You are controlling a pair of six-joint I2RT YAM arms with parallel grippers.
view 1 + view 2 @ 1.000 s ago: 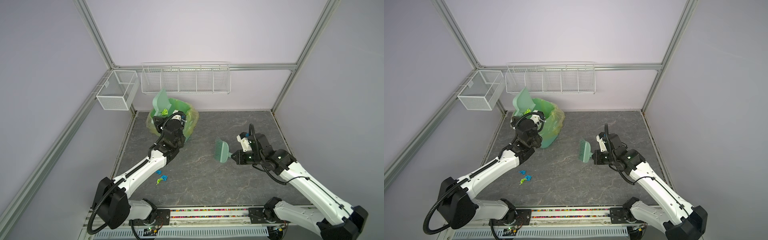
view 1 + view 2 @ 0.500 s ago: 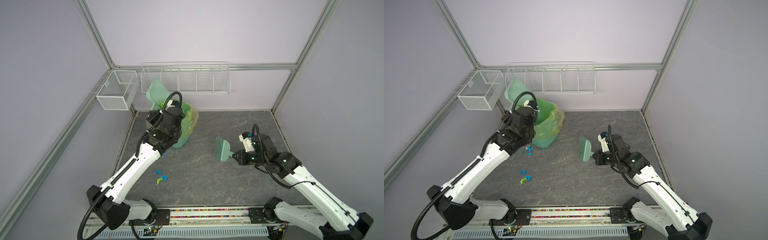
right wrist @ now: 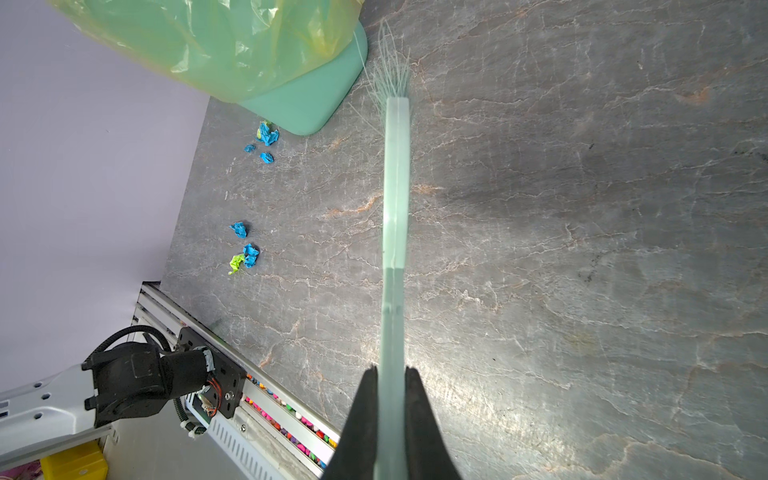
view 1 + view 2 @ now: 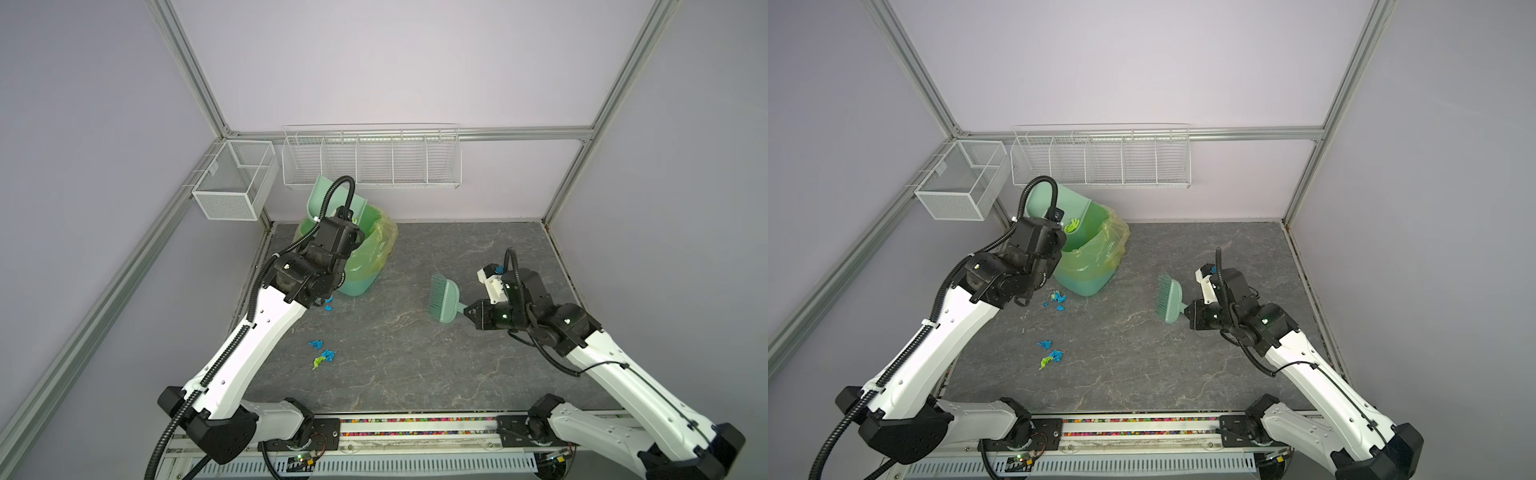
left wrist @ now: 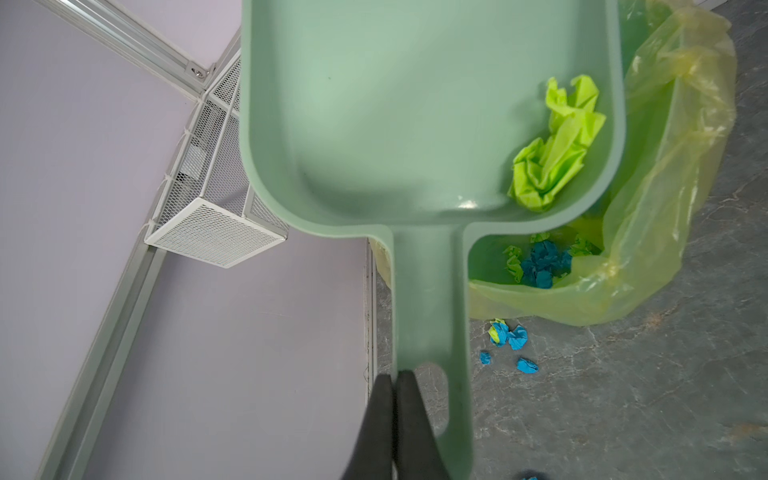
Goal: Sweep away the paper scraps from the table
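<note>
My left gripper should first roll the dustpan onto its side over the bin [image 4: 1093,230], because the lime-green wad lies in the dustpan's corner [image 5: 557,148] near the dustpan's handle.
My left gripper [image 5: 395,374] is shut on the handle of the pale green dustpan [image 5: 395,104], which is held tilted over the bin [image 4: 1088,282]. One lime-green wad [image 5: 557,158] lies in the pan's corner near the handle. Blue and green paper scraps [image 5: 540,262] lie inside the bin. More paper scraps [image 4: 1058,297] rest on the table [image 4: 415,374] at the bin's base. Another small group of scraps [image 4: 1050,356] lies nearer the front. My right gripper [image 3: 390,370] is shut on the brush [image 4: 444,299], held mid-table, apart from the scraps.
The bin is lined with a yellow bag [image 5: 665,166] and stands in the back left corner. A wire basket [image 4: 232,183] hangs on the left wall and a wire rack [image 4: 372,158] on the back wall. A metal rail [image 4: 415,428] runs along the front edge.
My left arm has risen with the dustpan over the bin, and blue scraps beside the bin's base have come into view. My right arm and the brush have shifted only slightly.
</note>
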